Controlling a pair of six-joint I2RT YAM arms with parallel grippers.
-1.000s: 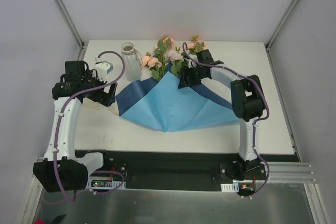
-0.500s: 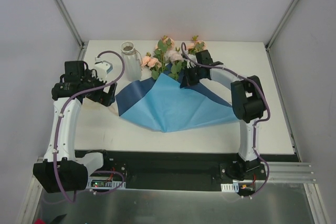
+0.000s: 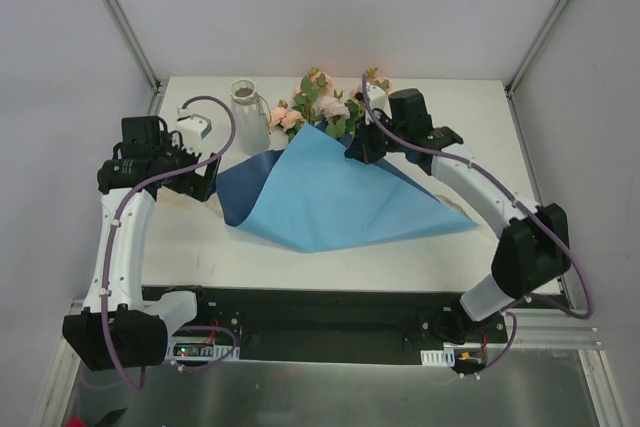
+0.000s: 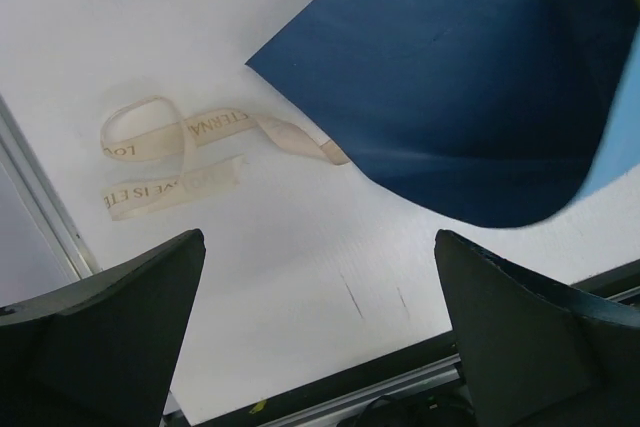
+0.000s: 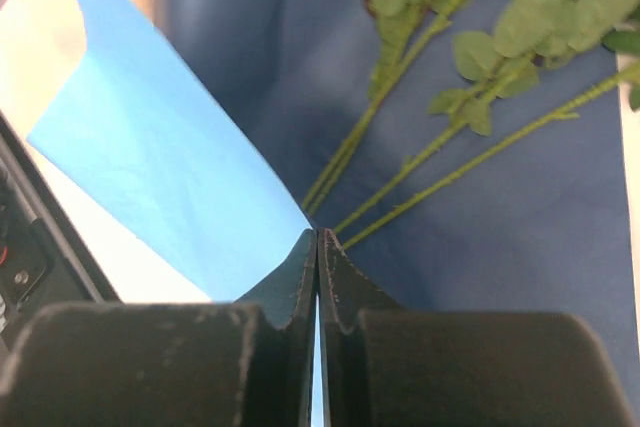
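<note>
The robot's right gripper is pinching the light blue flap point(image 3: 325, 185) clear of the green stems, so it should go on pulling toward the front rail point(image 3: 335, 305) until the stems are uncovered.
A blue paper sheet point(image 3: 330, 197), light blue on one face and dark blue on the other, lies mid-table with its far corner lifted. My right gripper point(image 3: 354, 151) is shut on that corner; in the right wrist view its jaws point(image 5: 317, 239) pinch the paper's edge point(image 5: 150, 147). Green flower stems point(image 5: 420, 137) lie on the dark blue face just beyond. The pink flowers point(image 3: 322, 107) rest at the sheet's far edge. My left gripper point(image 3: 200, 185) hovers open beside the sheet's left edge point(image 4: 470, 77), holding nothing point(image 4: 320, 317). A cream printed ribbon point(image 4: 180, 157) lies curled on the table beside it.
A clear bottle point(image 3: 247, 107) stands at the back, left of the flowers. A small white camera is mounted on the left arm. The table's black front rail point(image 3: 330, 307) runs along the near side.
The right arm has swung its elbow out to the right and lifted the pinched corner nearly straight up, showing more light blue face. The left arm has barely moved.
</note>
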